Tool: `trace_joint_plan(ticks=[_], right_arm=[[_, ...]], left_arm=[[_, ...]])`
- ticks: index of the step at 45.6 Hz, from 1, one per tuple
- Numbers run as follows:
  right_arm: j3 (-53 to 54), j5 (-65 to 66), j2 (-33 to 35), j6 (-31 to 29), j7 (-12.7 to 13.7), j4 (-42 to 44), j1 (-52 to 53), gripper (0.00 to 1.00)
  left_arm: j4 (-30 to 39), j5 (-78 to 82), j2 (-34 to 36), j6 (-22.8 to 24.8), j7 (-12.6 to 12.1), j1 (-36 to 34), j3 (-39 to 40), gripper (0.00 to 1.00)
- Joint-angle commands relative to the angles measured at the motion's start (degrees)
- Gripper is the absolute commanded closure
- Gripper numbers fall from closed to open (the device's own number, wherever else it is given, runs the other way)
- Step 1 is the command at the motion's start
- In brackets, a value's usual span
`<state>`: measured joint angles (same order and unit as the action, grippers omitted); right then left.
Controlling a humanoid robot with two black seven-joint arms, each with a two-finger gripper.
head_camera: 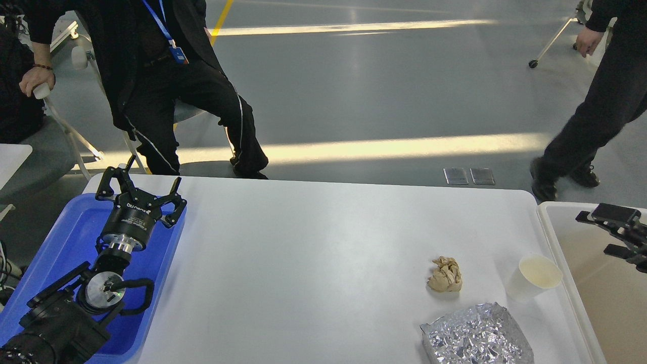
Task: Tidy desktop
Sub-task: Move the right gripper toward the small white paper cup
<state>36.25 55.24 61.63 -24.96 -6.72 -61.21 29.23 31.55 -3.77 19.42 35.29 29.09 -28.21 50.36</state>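
Observation:
The white paper cup (pixel 531 278) should tip over empty when I pick it up, because only a plain pale inside can be seen through the cup's opening (pixel 541 271).
The white desktop (pixel 313 242) fills the middle of the head view. Near its front right lie a crumpled brown paper ball (pixel 445 275), a white paper cup (pixel 537 277) standing upright, and a crumpled silver foil piece (pixel 475 336). My left gripper (pixel 142 189) is open and empty, over the far end of the blue tray (pixel 60 242) at the left. My right gripper (pixel 602 233) is open and empty at the right edge, above the beige bin (pixel 601 303), to the right of the cup and apart from it.
The white-rimmed bin stands against the table's right edge. A seated person (pixel 167 86) is just beyond the table's far left corner and another person (pixel 591 126) walks beyond the far right corner. A second white table corner (pixel 12 154) shows at the left.

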Motion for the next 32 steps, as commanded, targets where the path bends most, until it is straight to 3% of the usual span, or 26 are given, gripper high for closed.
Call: trace_joint_plan(ticks=[1,9,18,32], right_arm=[[-9.18,6.72,1.21,0.0,0.3,-0.84,5.49,0.0],[-12.78,12.33,0.68,0.61,0.04,-3.74,7.16,0.0],[-18.58,14.37,-2.66,11.41,-0.13,-3.83,6.46,0.0],[-20.17,18.93,-4.77,15.46,-1.54,-4.36,5.49,0.01]], left_arm=[[0.0,0.0,0.0,-0.05,0.0,0.0,0.0,0.0],[0.0,0.0,0.0,-0.05,0.0,0.0,0.0,0.0],[0.0,0.0,0.0,-0.05,0.0,0.0,0.0,0.0],[0.0,0.08,0.0,0.04,0.0,0.0,0.0,0.0]])
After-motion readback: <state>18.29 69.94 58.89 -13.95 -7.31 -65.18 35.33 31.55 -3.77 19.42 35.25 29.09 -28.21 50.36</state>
